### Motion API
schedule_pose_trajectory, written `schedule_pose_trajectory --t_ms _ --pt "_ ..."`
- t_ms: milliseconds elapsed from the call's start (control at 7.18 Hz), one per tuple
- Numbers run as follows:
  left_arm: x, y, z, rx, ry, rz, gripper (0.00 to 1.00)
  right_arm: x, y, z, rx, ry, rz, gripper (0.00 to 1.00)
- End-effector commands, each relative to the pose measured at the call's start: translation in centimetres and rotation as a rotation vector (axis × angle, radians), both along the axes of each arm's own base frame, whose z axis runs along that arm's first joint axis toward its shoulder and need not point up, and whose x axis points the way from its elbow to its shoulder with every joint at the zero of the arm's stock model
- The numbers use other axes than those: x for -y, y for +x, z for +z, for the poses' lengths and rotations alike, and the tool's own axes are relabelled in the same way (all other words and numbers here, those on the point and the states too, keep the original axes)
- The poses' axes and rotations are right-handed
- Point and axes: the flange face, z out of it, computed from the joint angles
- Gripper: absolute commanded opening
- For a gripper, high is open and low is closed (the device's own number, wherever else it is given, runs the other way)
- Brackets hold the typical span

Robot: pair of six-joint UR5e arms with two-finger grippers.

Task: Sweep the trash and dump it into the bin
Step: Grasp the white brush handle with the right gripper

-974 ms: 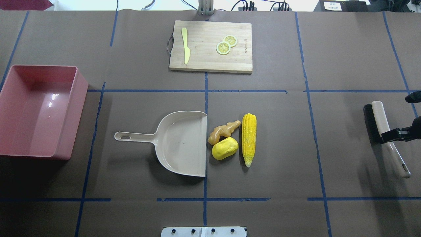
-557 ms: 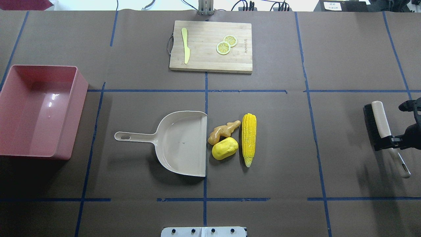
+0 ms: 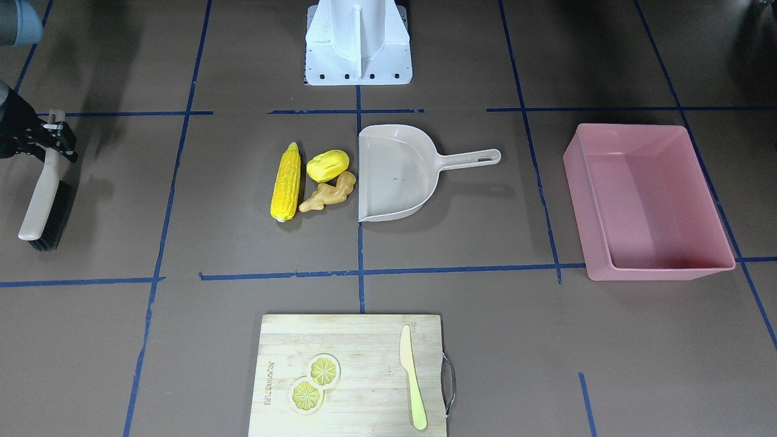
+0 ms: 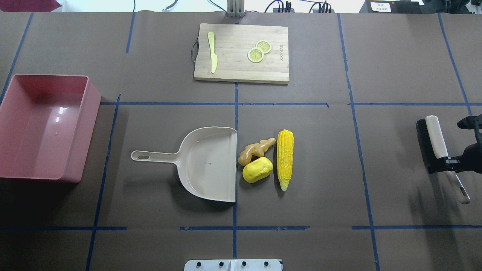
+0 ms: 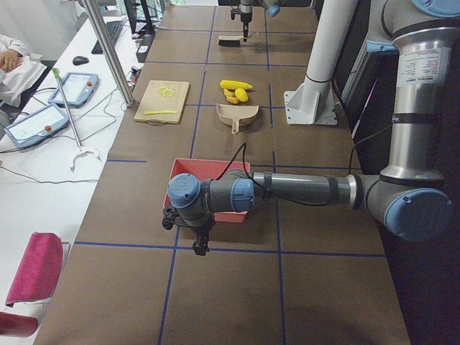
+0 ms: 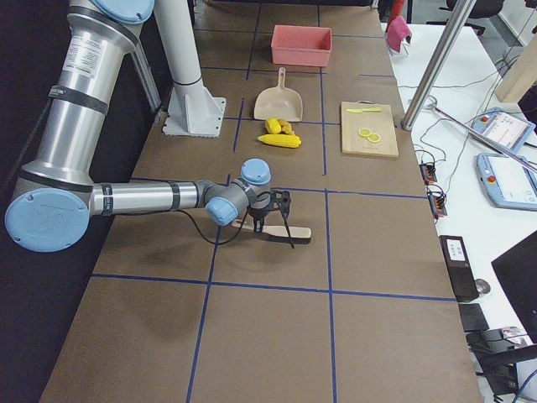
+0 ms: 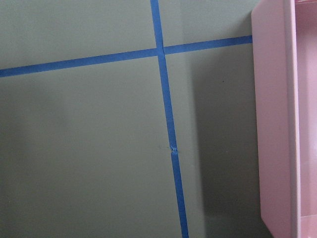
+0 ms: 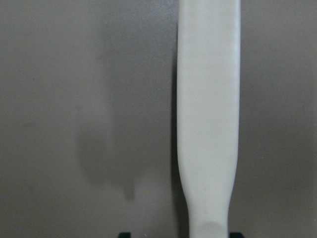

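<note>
My gripper will sweep the corn cob (image 3: 286, 183), which lies lengthwise behind the yellow lump and ginger root (image 3: 331, 179), so the corn cob will push both of them into the dustpan.
The trash lies mid-table: a corn cob (image 4: 285, 158), a yellow lump (image 4: 257, 169) and a tan ginger root (image 4: 256, 149), right beside the open mouth of the beige dustpan (image 4: 211, 165). The pink bin (image 4: 87, 131) stands at the far left with nothing in it. At the right edge a brush (image 4: 437, 141) lies flat on the table. My right gripper (image 4: 446, 164) straddles its handle (image 8: 208, 99), open, with a gap at one finger. My left gripper (image 5: 200, 244) hangs beside the bin's outer wall (image 7: 270, 124), open.
A wooden cutting board (image 4: 241, 71) at the far centre carries a yellow-green knife (image 4: 212, 52) and two lemon slices (image 4: 259, 51). Blue tape lines cross the brown table cover. The robot's base plate (image 4: 233, 265) sits at the near edge.
My right gripper has slid toward the near side along the brush handle and settled around it. The brush, trash, dustpan and bin have stayed in place.
</note>
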Motion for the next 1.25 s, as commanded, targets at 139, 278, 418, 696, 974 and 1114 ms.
schedule_pose_trajectory --t_ms 139,278,418,696,974,1114 --pt "0.4 0.0 -1.1 0.006 0.026 0.002 1.0 0.0 -0.1 0.1 0.002 0.015 -0.009 0.0" --pt "1.2 0.1 -2.9 0.01 0.076 0.005 1.0 0.3 -0.4 -1.0 0.017 0.032 -0.008 0.0" --pt "2.3 0.7 -3.6 0.079 0.135 0.023 1.0 0.9 -0.9 -2.0 0.033 0.048 -0.009 0.0" --pt "7.6 0.8 -9.9 0.121 0.341 0.005 1.0 2.0 -1.8 -3.4 0.056 0.067 -0.007 0.0" --pt "7.4 1.3 -10.6 0.05 0.353 0.014 1.0 2.0 -1.9 -3.8 0.062 0.071 -0.005 0.0" --pt "6.8 1.8 -10.5 -0.013 0.344 0.024 1.0 2.0 -2.0 -4.0 0.064 0.075 -0.004 0.0"
